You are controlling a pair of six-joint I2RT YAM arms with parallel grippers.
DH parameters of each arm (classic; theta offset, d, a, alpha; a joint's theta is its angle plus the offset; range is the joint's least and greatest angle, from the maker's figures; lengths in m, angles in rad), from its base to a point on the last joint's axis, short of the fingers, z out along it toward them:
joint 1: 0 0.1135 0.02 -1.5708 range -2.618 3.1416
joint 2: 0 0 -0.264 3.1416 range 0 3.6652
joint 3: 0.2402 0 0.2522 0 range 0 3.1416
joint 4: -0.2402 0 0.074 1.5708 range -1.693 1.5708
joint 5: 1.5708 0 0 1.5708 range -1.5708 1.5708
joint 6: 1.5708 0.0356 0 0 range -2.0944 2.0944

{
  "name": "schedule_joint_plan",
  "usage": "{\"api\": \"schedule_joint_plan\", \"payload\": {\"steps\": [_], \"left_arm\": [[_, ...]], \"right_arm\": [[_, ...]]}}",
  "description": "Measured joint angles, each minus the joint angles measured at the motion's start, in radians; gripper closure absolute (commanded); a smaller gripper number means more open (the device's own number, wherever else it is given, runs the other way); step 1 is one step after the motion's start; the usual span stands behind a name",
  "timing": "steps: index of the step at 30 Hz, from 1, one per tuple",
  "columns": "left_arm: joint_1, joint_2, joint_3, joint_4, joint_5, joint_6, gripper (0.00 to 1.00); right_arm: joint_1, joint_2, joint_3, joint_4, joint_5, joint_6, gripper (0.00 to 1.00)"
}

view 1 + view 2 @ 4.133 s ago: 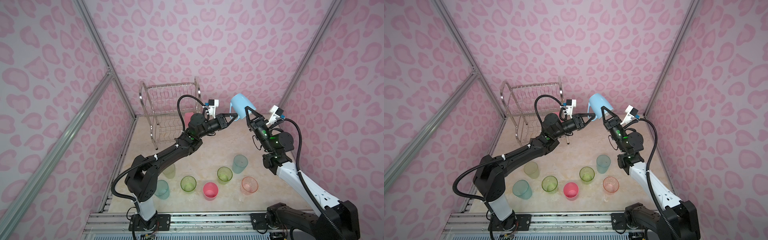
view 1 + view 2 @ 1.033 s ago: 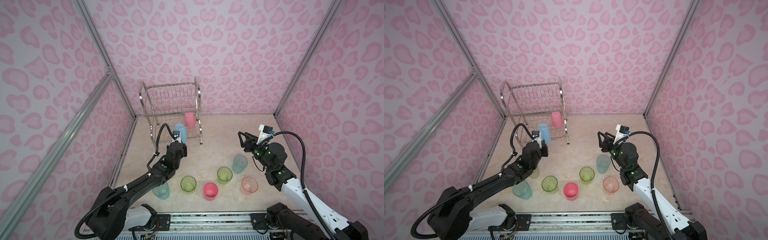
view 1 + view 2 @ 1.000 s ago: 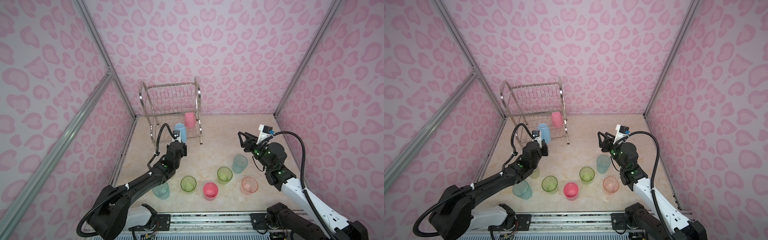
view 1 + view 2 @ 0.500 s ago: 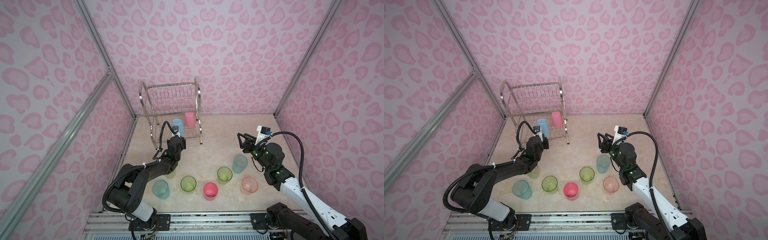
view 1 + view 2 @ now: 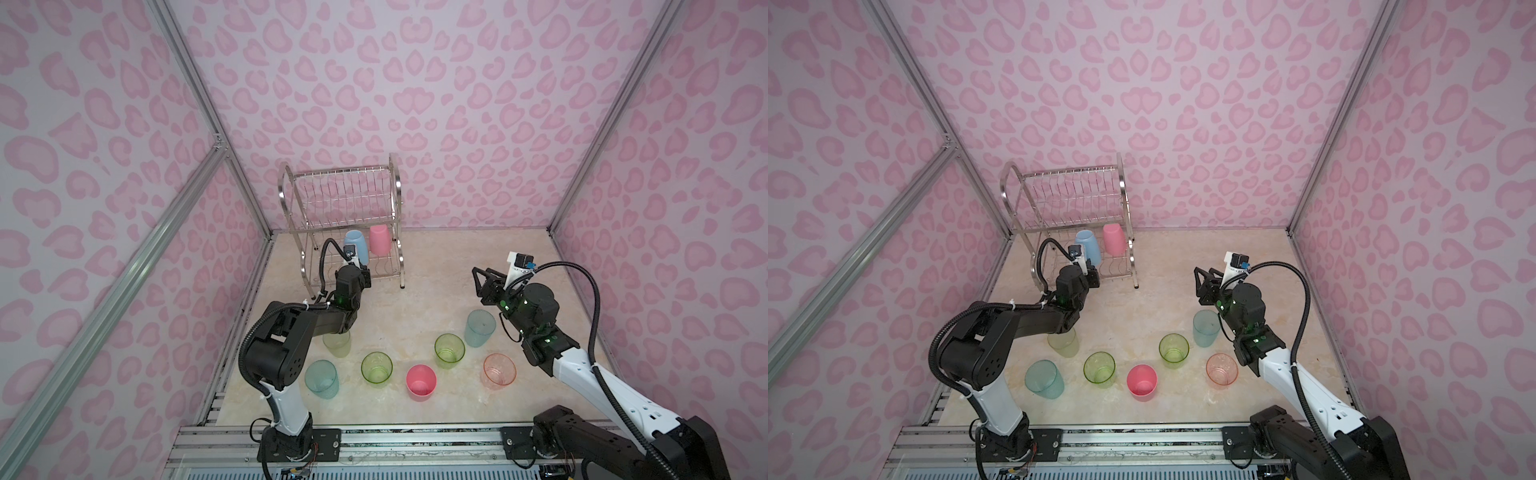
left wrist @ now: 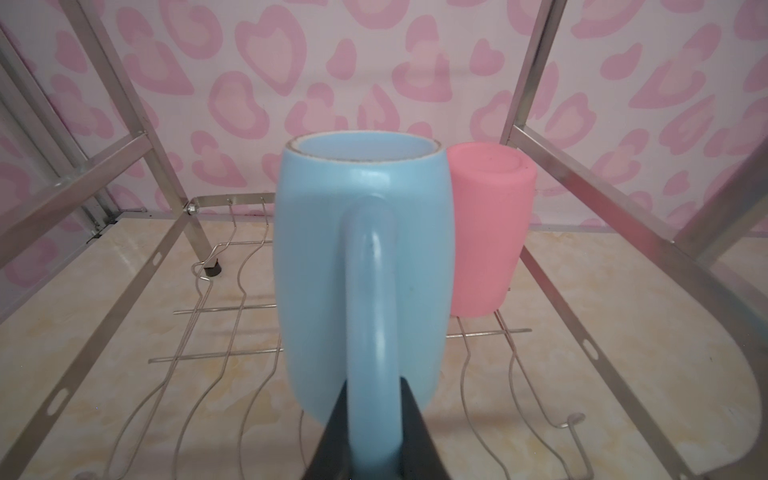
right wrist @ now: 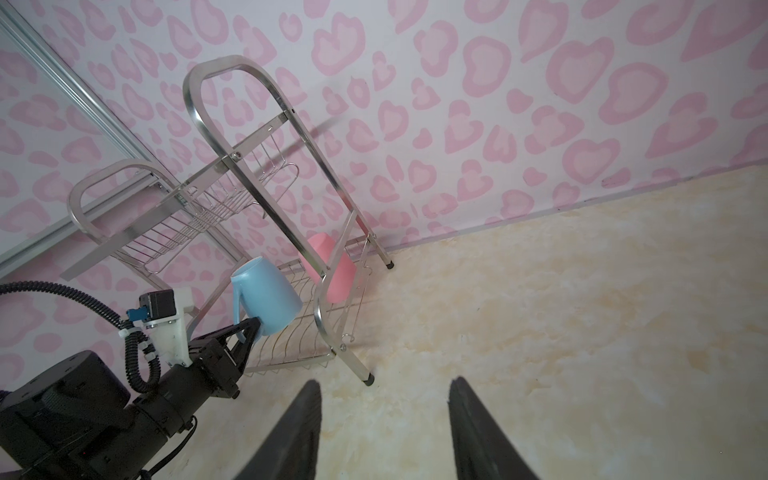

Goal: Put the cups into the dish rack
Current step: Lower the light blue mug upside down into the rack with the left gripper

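Observation:
My left gripper should keep moving the light-blue mug in until its rim rests on the lower shelf [image 6: 249, 308], because the mug hangs bottom up [image 6: 364, 147] and its way is open.
The chrome dish rack [image 5: 338, 195] [image 5: 1067, 195] stands at the back left. A pink cup [image 5: 379, 240] [image 6: 490, 232] sits upside down on its lower shelf. Beside it is the light-blue mug [image 5: 356, 245] [image 5: 1088, 247] [image 6: 361, 257] [image 7: 268, 297], bottom up and tilted over the shelf front. My left gripper [image 6: 374, 401] [image 7: 249, 326] is shut on its handle. My right gripper [image 5: 480, 276] [image 7: 384, 380] hovers open and empty at mid right, above a teal cup [image 5: 480, 328]. Green cups [image 5: 449, 351] [image 5: 377, 370], a pink cup [image 5: 421, 382], a peach cup [image 5: 499, 371] and another teal cup [image 5: 321, 379] stand upright on the floor.
A third green cup [image 5: 336, 343] is half hidden under my left forearm. Pink patterned walls close in the back and both sides, with aluminium posts [image 5: 208, 124] along the left. A metal rail [image 5: 374, 440] runs across the front edge.
My left gripper has carried the mug back towards the rack, onto the lower tier next to the pink cup. The right gripper's jaws have stayed open; that arm moved down.

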Motion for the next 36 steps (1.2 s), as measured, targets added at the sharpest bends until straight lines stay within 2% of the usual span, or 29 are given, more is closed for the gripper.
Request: {"api": "schedule_joint_plan", "payload": {"steps": [21,36], "left_arm": [[0.075,0.180,0.203,0.022,0.106,-0.014,0.91],[0.093,0.225,0.328,-0.082,0.123,-0.025,0.90]], "right_arm": [[-0.001,0.155,0.025,0.139,0.003,-0.028,0.51],[-0.012,0.181,0.035,0.158,-0.013,-0.029,0.50]]}}
